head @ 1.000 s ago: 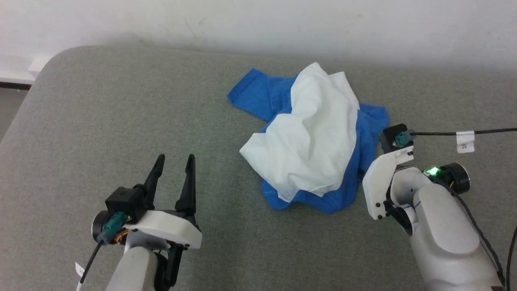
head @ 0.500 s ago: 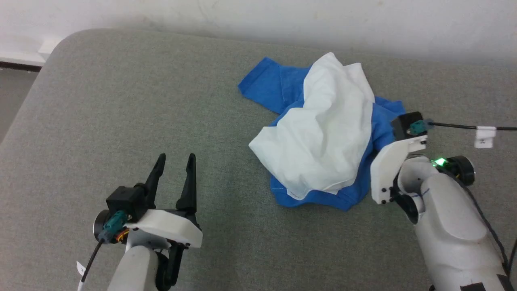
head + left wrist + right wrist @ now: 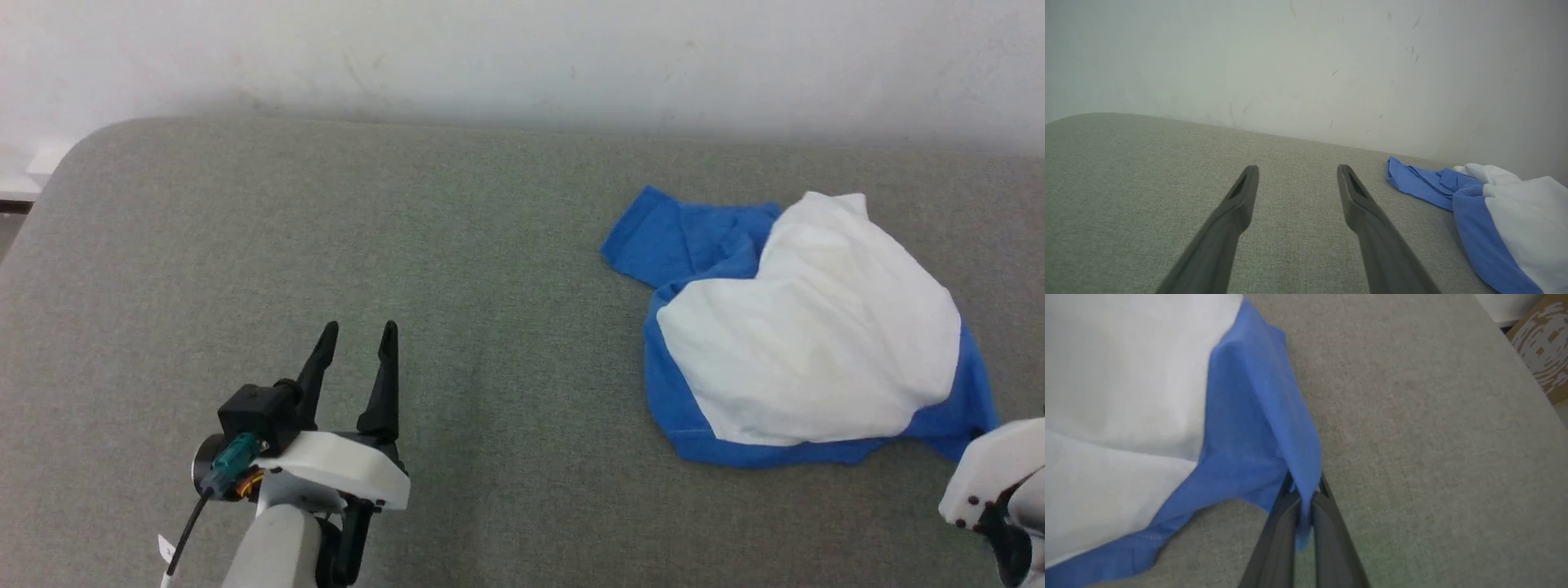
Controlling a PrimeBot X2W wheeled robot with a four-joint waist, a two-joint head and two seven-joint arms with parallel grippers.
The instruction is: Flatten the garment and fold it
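Observation:
A blue rim (image 3: 970, 390) is peeking out from under the bunched white body. I expect a long blue sleeve to come out when I pull the garment (image 3: 808, 333).
The garment (image 3: 808, 351) lies crumpled on the grey cushioned surface at the right of the head view, white body on top with blue sleeves around it; it also shows at the right edge of the left wrist view (image 3: 1502, 220). In the right wrist view my right gripper (image 3: 1304, 490) is shut on a blue edge of the garment (image 3: 1257, 428), and the cloth is lifted into a ridge from the pinch. Its white wrist housing (image 3: 992, 474) sits at the lower right of the head view. My left gripper (image 3: 357, 336) stands open over bare surface at the lower left, well apart from the garment.
The grey surface (image 3: 457, 269) runs back to a white wall (image 3: 522, 57) and rounds off at its far left corner. In the right wrist view the surface's edge curves away at the upper right, with a brown patterned object (image 3: 1545, 343) beyond it.
My right gripper has shut on the garment's blue edge and pulled it rightward and toward me, stretching the white body flatter. The head camera has also shifted. The left gripper keeps its place.

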